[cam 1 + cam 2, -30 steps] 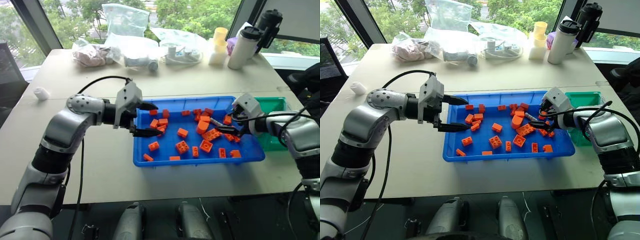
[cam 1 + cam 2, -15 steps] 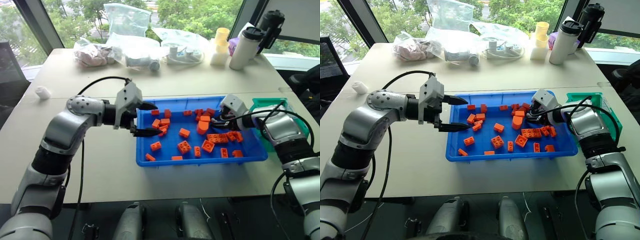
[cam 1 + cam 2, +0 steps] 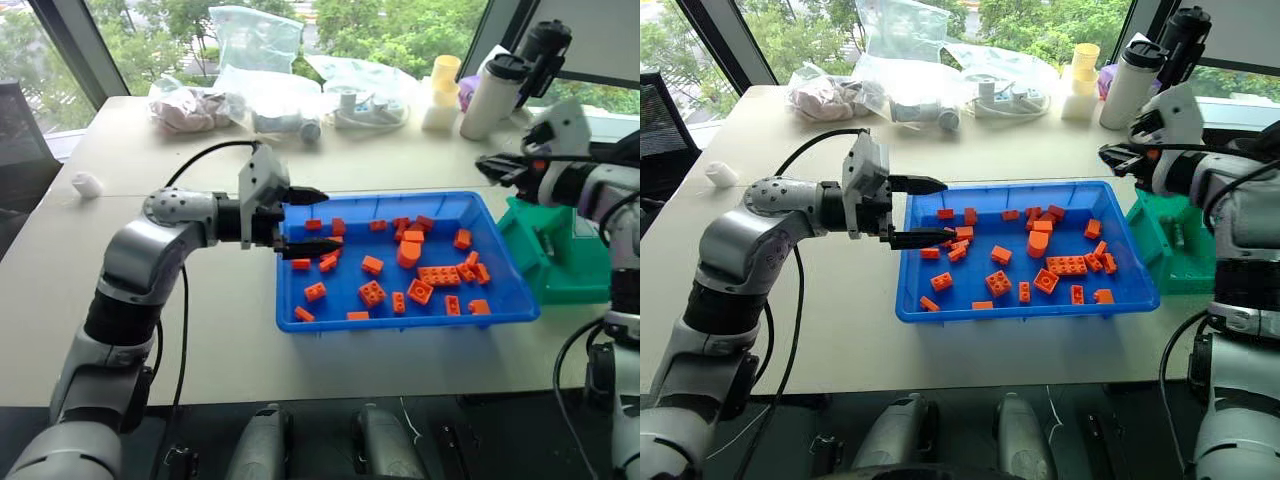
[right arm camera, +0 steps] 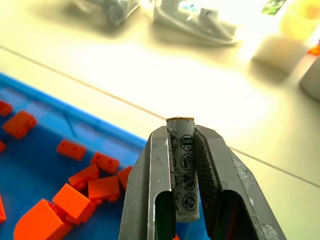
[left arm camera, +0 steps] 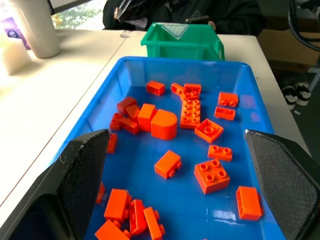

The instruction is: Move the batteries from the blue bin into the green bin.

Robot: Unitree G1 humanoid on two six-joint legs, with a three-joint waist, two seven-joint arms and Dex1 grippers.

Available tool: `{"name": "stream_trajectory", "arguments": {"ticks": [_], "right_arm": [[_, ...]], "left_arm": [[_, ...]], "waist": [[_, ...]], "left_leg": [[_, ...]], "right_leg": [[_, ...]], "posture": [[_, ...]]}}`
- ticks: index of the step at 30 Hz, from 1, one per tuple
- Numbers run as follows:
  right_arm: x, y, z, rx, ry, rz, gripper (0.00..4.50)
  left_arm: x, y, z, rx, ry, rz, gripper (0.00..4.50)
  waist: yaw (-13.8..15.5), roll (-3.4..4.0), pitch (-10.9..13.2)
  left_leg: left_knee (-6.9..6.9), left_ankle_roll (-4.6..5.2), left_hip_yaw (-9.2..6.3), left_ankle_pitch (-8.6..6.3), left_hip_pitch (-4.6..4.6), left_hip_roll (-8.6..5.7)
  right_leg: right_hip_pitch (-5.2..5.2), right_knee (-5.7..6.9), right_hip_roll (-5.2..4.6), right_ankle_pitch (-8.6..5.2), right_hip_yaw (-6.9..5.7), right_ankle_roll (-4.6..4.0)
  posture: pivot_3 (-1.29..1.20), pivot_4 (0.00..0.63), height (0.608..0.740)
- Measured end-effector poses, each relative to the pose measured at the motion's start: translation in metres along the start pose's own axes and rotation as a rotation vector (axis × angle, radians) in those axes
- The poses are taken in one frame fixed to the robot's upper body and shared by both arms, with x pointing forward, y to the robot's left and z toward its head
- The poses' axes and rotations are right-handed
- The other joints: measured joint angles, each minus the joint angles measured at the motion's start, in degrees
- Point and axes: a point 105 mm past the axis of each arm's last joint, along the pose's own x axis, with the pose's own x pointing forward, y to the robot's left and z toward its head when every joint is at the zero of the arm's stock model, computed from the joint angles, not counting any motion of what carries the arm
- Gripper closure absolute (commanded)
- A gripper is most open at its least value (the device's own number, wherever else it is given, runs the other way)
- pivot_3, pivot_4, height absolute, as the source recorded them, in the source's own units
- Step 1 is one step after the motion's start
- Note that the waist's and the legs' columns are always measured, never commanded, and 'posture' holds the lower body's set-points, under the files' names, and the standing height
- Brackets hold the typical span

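Note:
My right gripper has the battery [image 4: 186,172] between its fingers, clear of the blue bin's rim. It should keep going toward the green bin's open top [image 3: 1185,252] and let go there.
The blue bin [image 3: 400,322] lies in the middle of the table with several orange toy bricks [image 3: 372,293] in it. My right gripper [image 3: 490,166] is raised above the bin's far right corner, beside the green bin [image 3: 565,262], and is shut on a battery [image 4: 182,170]. The battery is a grey cylinder with printed symbols, standing upright between the fingers [image 4: 150,170]. A slim grey piece [image 3: 1177,235] lies inside the green bin. My left gripper [image 3: 318,220] hovers open over the bin's left edge with nothing in it. The left wrist view shows bricks on the blue floor [image 5: 235,90] and the green bin [image 5: 182,45] beyond.
At the table's back stand clear plastic bags [image 3: 250,95], a white tumbler [image 3: 488,95], a black bottle [image 3: 545,45] and yellow cups [image 3: 438,90]. A small white object [image 3: 86,184] lies at the far left. The green bin sits near the table's right edge.
My right gripper closed on a battery among the bricks, then lifted it up and to the right out of the blue bin. The left gripper rose slightly at the bin's left edge.

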Motion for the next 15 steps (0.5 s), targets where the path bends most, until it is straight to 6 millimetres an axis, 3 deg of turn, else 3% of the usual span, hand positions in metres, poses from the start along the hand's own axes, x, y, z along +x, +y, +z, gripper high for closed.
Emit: {"name": "stream_trajectory", "arguments": {"ticks": [2,5,8,14,15], "right_arm": [[-0.015,-0.016,-0.011,0.029,0.03,-0.099,4.31],[-0.032,-0.037,-0.043,0.056,0.142,-0.225,4.31],[-0.04,-0.045,-0.064,0.061,0.216,-0.279,4.31],[-0.046,-0.058,-0.08,0.085,0.267,-0.356,4.31],[-0.046,-0.059,-0.082,0.092,0.275,-0.363,3.87]], "left_arm": [[0.006,0.0,0.004,-0.003,-0.027,-0.015,0.0],[0.015,-0.001,0.009,0.003,-0.057,-0.044,0.0],[0.021,-0.003,0.01,0.008,-0.071,-0.071,0.0],[0.025,-0.002,0.003,0.016,-0.049,-0.08,0.0],[0.024,-0.001,0.003,0.016,-0.044,-0.077,0.0]], "waist": [[0.3,0.0,0.0],[0.5,0.0,0.0],[0.2,0.04,0.0],[-0.5,0.05,0.0],[-0.5,0.05,0.0]], "left_leg": [[0.0,0.0,0.03,0.0,0.0,-0.06],[0.0,0.0,0.11,0.0,0.01,-0.11],[-0.01,0.0,0.14,0.0,0.04,-0.11],[-0.02,0.0,0.12,0.0,0.06,-0.08],[-0.02,0.0,0.12,0.0,0.06,-0.08]], "right_leg": [[0.01,0.0,-0.08,0.0,0.0,0.0],[0.0,0.01,-0.14,0.0,0.01,0.0],[-0.01,0.03,-0.12,0.0,0.03,0.01],[-0.02,0.06,-0.05,0.0,0.03,0.01],[-0.02,0.06,-0.05,0.0,0.04,0.01]], "posture": [[0.0,0.15,0.74],[0.0,0.15,0.74],[0.0,0.15,0.74],[0.0,0.15,0.74],[0.0,0.15,0.74]]}}
